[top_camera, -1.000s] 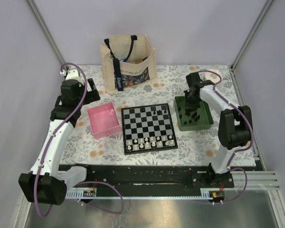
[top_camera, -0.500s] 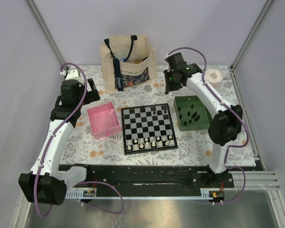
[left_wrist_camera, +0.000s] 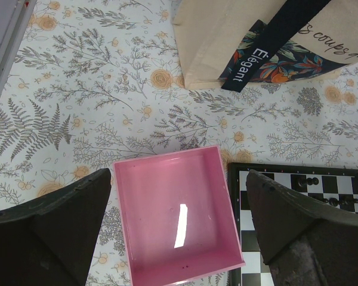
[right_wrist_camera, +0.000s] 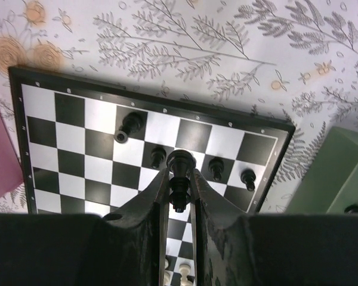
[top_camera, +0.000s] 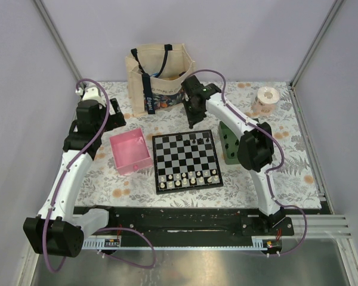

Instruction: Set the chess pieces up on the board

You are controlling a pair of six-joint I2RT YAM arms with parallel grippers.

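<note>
The black piece point(right_wrist_camera: 180, 167) is upright and the white far-row square point(right_wrist_camera: 161, 128) beside the tall piece is empty, so my right gripper should keep going down until the black piece's base rests on that square.
The black-and-white board point(top_camera: 179, 158) lies at the table's centre, also seen in the right wrist view point(right_wrist_camera: 71, 149). My right gripper point(top_camera: 194, 121) hangs over its far edge, shut on one of the black chess pieces point(right_wrist_camera: 180, 173), held upright between the fingers point(right_wrist_camera: 158, 196). A few black pieces stand on the far rows point(right_wrist_camera: 216, 168), all upright point(right_wrist_camera: 130, 125). My left gripper point(left_wrist_camera: 179, 235) is open and empty, above the pink tray point(left_wrist_camera: 179, 214).
White pieces point(top_camera: 185, 177) fill the board's near rows. The green tray point(top_camera: 228, 143) right of the board is partly hidden by the right arm; a black piece point(right_wrist_camera: 353, 209) shows in it. A tote bag point(top_camera: 161, 77) stands at the back and a tape roll point(top_camera: 265, 98) at back right.
The right arm has swung left from over the green tray to above the board's far edge, carrying the black piece. The left arm has not moved.
</note>
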